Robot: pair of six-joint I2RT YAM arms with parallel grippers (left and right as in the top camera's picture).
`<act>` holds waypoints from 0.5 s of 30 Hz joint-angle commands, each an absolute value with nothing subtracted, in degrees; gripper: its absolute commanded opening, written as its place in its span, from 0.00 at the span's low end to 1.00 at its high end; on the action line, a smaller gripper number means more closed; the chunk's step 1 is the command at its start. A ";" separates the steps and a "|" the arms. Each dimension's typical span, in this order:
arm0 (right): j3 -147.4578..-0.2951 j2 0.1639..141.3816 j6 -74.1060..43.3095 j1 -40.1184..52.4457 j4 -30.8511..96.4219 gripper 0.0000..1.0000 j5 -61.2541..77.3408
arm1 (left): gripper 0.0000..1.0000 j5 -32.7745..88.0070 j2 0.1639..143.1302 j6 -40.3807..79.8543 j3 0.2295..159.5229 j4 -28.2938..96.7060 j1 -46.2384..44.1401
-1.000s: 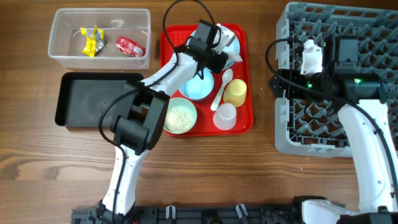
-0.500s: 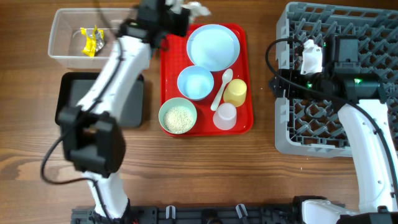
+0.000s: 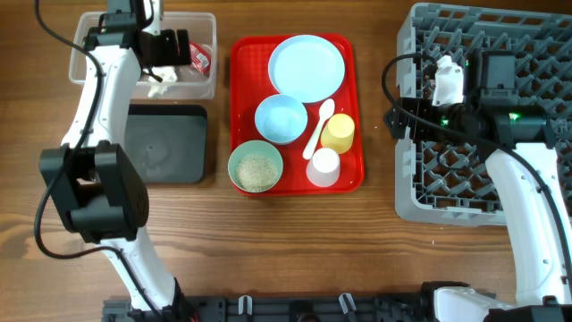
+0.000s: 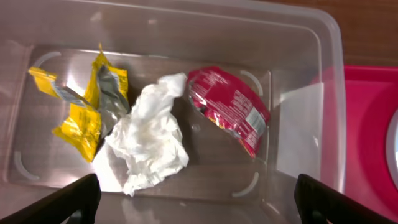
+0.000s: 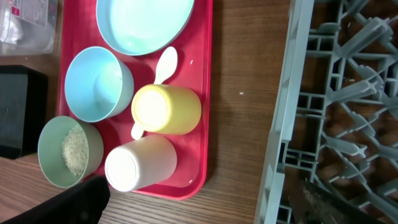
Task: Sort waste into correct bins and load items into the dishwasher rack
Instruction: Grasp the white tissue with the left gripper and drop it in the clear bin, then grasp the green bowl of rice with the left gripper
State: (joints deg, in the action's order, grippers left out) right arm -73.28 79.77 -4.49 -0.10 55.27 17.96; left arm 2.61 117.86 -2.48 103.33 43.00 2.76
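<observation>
The mint bowl has rice (image 3: 256, 171) in it, and its rim is clear of the whitish cup. My left gripper should go on to the bowl's rim (image 3: 280, 172) before it closes there.
My left gripper (image 3: 168, 48) hangs open over the clear tub (image 3: 207, 82), one of the bins, with nothing between its fingers (image 4: 62, 202). In the tub lie a crumpled white napkin (image 4: 149, 143), a yellow wrapper (image 4: 81, 112) and a red wrapper (image 4: 230, 109). Below the tub sits the black tray (image 3: 165, 143). A pale blue plate (image 3: 307, 68), blue bowl (image 3: 281, 118), mint bowl (image 3: 241, 154) holding rice (image 3: 257, 170), white spoon (image 3: 319, 127), yellow cup (image 3: 338, 132) and whitish cup (image 3: 323, 166) rest on the red tray (image 3: 356, 179). My right gripper (image 3: 399, 116) is open at the left edge of the dishwasher rack (image 3: 429, 179).
A strip of bare wood table (image 3: 380, 134) separates the red tray from the grey rack. My left arm reaches over the black tray and the tub's left half. The right arm lies across the rack.
My left arm swung from the red tray to the clear tub carrying the napkin, then opened; the napkin now lies in the tub. The right arm stayed put.
</observation>
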 commanded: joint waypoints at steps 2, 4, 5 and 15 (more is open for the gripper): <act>-74.13 80.27 -4.56 -0.25 55.29 0.96 17.65 | 1.00 11.99 106.17 -2.52 103.31 55.46 -2.83; -74.13 80.27 -4.51 -0.25 55.16 0.96 17.65 | 1.00 15.27 104.12 -2.52 103.31 66.19 -7.40; -74.13 80.27 -4.51 -0.25 55.00 0.96 17.65 | 1.00 15.38 104.20 -2.90 103.02 70.87 -10.74; -74.06 80.31 -4.54 -0.25 55.51 0.96 17.67 | 0.87 8.67 104.25 5.74 76.20 58.74 -35.31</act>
